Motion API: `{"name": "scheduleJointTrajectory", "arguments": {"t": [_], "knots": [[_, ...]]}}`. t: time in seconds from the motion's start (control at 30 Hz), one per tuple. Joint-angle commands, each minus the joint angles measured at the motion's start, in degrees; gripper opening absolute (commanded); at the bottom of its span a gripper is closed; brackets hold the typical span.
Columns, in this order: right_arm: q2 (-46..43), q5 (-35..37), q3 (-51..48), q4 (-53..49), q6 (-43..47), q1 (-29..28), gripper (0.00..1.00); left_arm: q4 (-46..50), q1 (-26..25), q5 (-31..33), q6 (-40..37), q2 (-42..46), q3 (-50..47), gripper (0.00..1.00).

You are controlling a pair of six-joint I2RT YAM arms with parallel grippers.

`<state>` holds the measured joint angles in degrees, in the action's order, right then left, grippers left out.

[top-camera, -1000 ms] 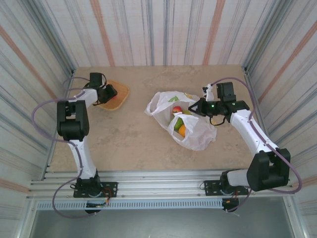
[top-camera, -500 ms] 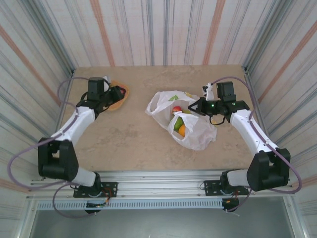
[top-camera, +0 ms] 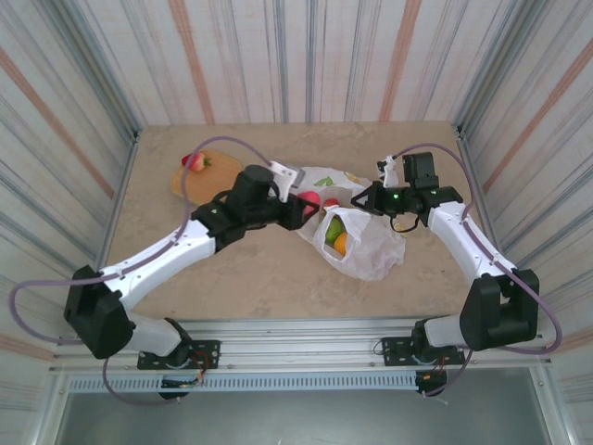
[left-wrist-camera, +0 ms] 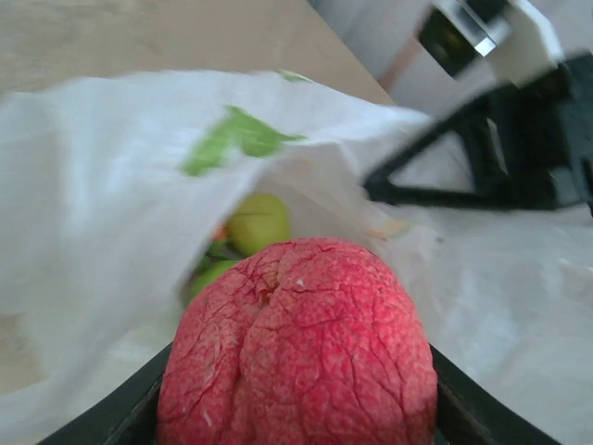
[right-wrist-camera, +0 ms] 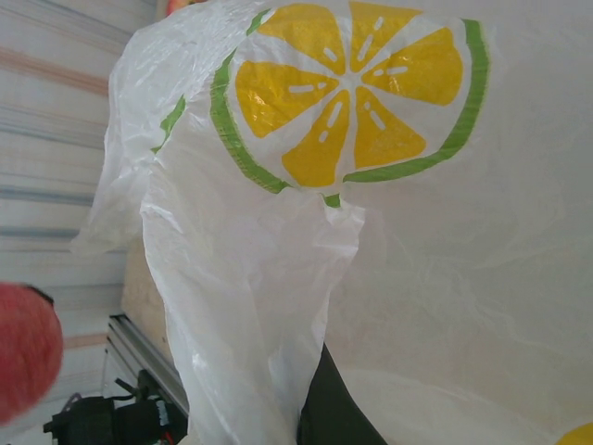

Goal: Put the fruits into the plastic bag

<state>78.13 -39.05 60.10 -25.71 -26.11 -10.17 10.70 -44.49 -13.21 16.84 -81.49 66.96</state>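
Observation:
My left gripper should keep moving in until the peach is over the fruits inside (top-camera: 334, 228), as my right gripper holds the bag's opening (top-camera: 341, 197) wide ahead of the peach.
My left gripper (top-camera: 304, 211) is shut on a pink-red peach (left-wrist-camera: 296, 343), holding it at the mouth of the white plastic bag (top-camera: 371, 246). Inside the bag lie a green apple (top-camera: 334, 228), an orange piece (top-camera: 341, 244) and a red fruit (top-camera: 331, 203); the left wrist view shows green apples (left-wrist-camera: 258, 221) through the opening. My right gripper (top-camera: 364, 200) is shut on the bag's upper edge and holds it lifted; one dark finger (right-wrist-camera: 332, 413) shows behind the plastic. A red strawberry (top-camera: 193, 160) lies on the tan wooden board (top-camera: 215, 170).
The board sits at the far left of the table. Striped walls close in the table on three sides. Bare tabletop lies in front of the bag and under my left arm. The metal rail with the arm bases runs along the near edge.
My left arm has swung from the board at the far left across to the bag's mouth, carrying the peach. The right gripper has stayed put, holding the bag.

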Motion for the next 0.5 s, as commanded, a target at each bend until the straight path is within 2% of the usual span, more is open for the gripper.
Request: {"name": "scheduleJointTrajectory", "arguments": {"t": [0.0,0.23,0.47], "knots": [[-0.5,0.2,1.3,-0.9,0.9,-0.4,0.0,2.2,-0.6,1.6,-4.6,-3.5,3.4,0.48],[-1.3,0.3,1.6,-1.4,1.0,0.2,0.0,4.6,-3.6,6.1,-9.9,-10.3,7.2,0.48],[-1.0,-0.4,2.3,-1.0,0.4,0.8,0.0,1.9,-3.8,10.4,-6.9,-16.8,9.4,0.49]]}}
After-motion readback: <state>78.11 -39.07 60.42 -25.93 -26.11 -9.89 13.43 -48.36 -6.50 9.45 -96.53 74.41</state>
